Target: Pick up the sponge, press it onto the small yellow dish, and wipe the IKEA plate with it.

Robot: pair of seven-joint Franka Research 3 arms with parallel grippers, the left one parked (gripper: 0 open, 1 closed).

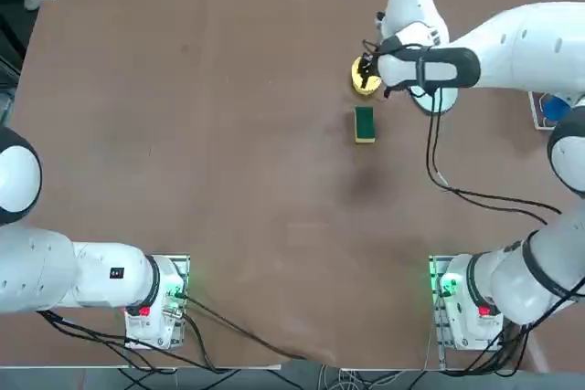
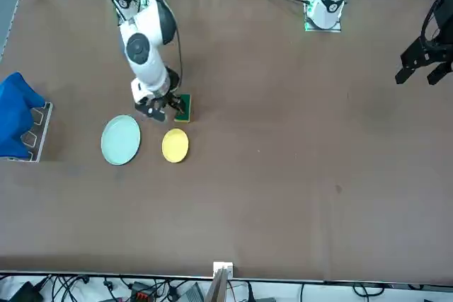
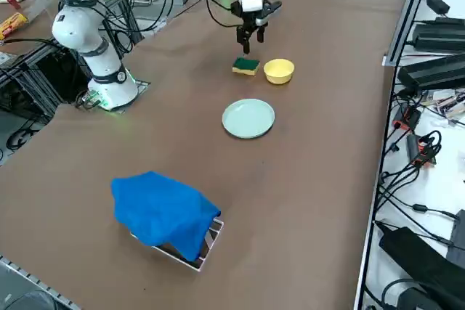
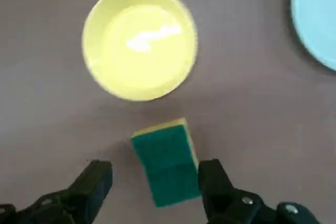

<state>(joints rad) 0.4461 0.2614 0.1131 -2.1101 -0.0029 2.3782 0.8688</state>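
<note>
The sponge [image 2: 185, 107] has a yellow layer [image 2: 182, 120] behind its dark green top, so I expect it to squeeze narrow and spread out at its loose end when I lift it.
The sponge [image 4: 167, 161], dark green on top with a yellow layer beneath, lies flat on the brown table beside the small yellow dish [image 4: 139, 41]. My right gripper [image 4: 155, 182] hovers open a little above the sponge [image 3: 245, 67], its fingers apart on either side and holding nothing. One fingertip [image 4: 212, 179] is close to the sponge's edge. The dish [image 2: 175, 145] is empty. The IKEA plate [image 3: 248, 118], pale mint, sits on the table beside the dish [image 3: 279, 70]; the plate [image 2: 120, 140] is bare. From overhead the gripper [image 1: 367, 68] covers part of the dish, with the sponge [image 1: 364, 124] just nearer the bases.
A blue cloth [image 3: 163, 215] lies over a small metal rack near the table's right edge, well away from the dishes. A black cable [image 1: 457, 191] trails from the right arm across the table toward its base.
</note>
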